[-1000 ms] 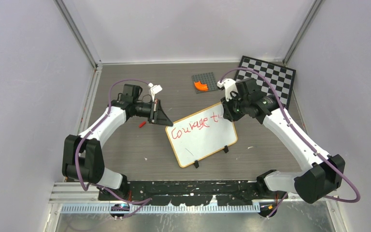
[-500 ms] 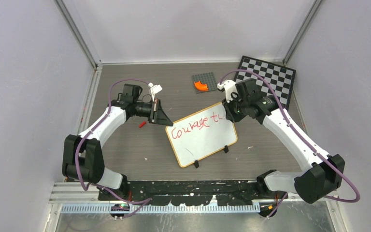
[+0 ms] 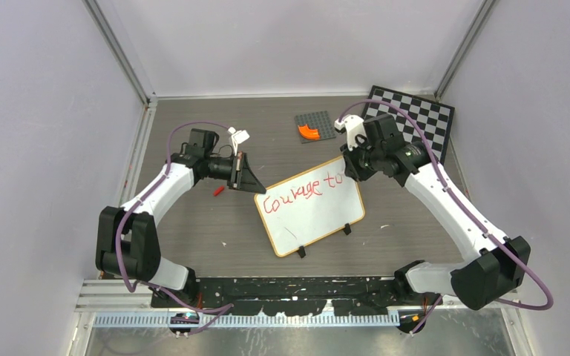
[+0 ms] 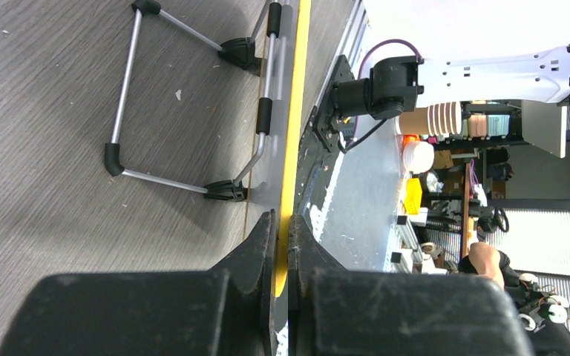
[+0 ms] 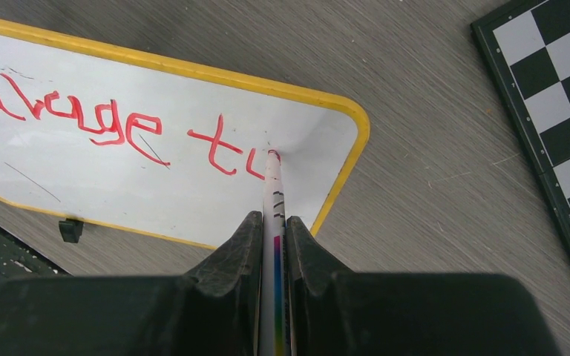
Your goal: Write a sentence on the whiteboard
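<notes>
The half-written letter leaves little space before the whiteboard's yellow frame, so my right gripper should finish that letter, then begin a new line (image 3: 283,227) under "Courage".
The whiteboard (image 3: 312,216), white with an orange-yellow frame, stands tilted mid-table on two black feet. Red lettering (image 3: 300,191) on it reads "Courage t" plus a half-formed letter; it also shows in the right wrist view (image 5: 104,119). My left gripper (image 3: 256,184) is shut on the board's left edge; the left wrist view shows the jaws pinching the yellow frame (image 4: 292,148). My right gripper (image 3: 350,167) is shut on a white marker (image 5: 274,222), whose red tip (image 5: 272,155) touches the board near its upper right corner.
A black-and-white chequered board (image 3: 410,119) lies at the back right, close to the right arm. A small grey studded plate (image 3: 315,126) with an orange piece lies at the back centre. A small red cap (image 3: 219,190) lies on the table under the left arm.
My right gripper has moved slightly up and right, and the stroke after "t" has grown into a fuller curve. The left arm and the board have not moved.
</notes>
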Robot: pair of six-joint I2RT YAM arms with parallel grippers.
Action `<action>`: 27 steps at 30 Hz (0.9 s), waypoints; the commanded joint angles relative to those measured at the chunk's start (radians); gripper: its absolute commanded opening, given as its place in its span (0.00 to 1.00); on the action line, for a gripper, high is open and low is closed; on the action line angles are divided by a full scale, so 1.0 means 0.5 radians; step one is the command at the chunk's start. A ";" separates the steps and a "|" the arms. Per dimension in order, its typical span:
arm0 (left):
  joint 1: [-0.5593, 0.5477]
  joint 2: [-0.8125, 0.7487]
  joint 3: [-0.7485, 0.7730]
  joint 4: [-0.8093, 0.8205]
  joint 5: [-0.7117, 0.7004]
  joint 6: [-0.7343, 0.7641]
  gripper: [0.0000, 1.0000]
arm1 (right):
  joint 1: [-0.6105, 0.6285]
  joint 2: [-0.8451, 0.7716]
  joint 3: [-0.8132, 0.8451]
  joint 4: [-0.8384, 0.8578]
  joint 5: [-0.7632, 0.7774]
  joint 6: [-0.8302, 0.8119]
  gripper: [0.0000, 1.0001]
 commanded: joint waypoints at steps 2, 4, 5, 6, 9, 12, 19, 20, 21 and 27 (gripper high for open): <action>-0.004 0.052 0.029 0.001 -0.191 0.043 0.00 | 0.027 0.022 0.066 0.068 -0.096 0.053 0.00; -0.004 0.049 0.029 0.002 -0.192 0.046 0.00 | 0.041 0.023 0.057 0.058 -0.107 0.054 0.00; -0.004 0.048 0.027 0.000 -0.192 0.046 0.00 | 0.050 0.023 0.052 0.052 -0.106 0.054 0.00; -0.004 0.046 0.027 -0.002 -0.191 0.048 0.00 | 0.050 0.020 0.050 0.046 -0.105 0.053 0.00; -0.004 0.048 0.025 -0.001 -0.203 0.055 0.00 | 0.051 -0.016 0.069 0.015 -0.105 0.030 0.00; -0.002 0.037 0.083 -0.078 -0.208 0.116 0.03 | 0.050 -0.048 0.165 -0.131 -0.211 -0.011 0.00; 0.009 -0.036 0.139 -0.181 -0.183 0.272 0.34 | 0.301 -0.169 0.118 -0.188 -0.307 0.094 0.00; 0.009 -0.043 0.136 -0.193 -0.185 0.286 0.36 | 0.380 -0.185 0.083 -0.152 -0.267 0.113 0.00; 0.009 -0.046 0.135 -0.206 -0.185 0.299 0.39 | 0.446 -0.195 0.060 -0.115 -0.234 0.135 0.00; 0.001 -0.043 0.090 -0.204 -0.161 0.327 0.47 | 0.626 -0.117 -0.001 0.092 -0.316 0.236 0.00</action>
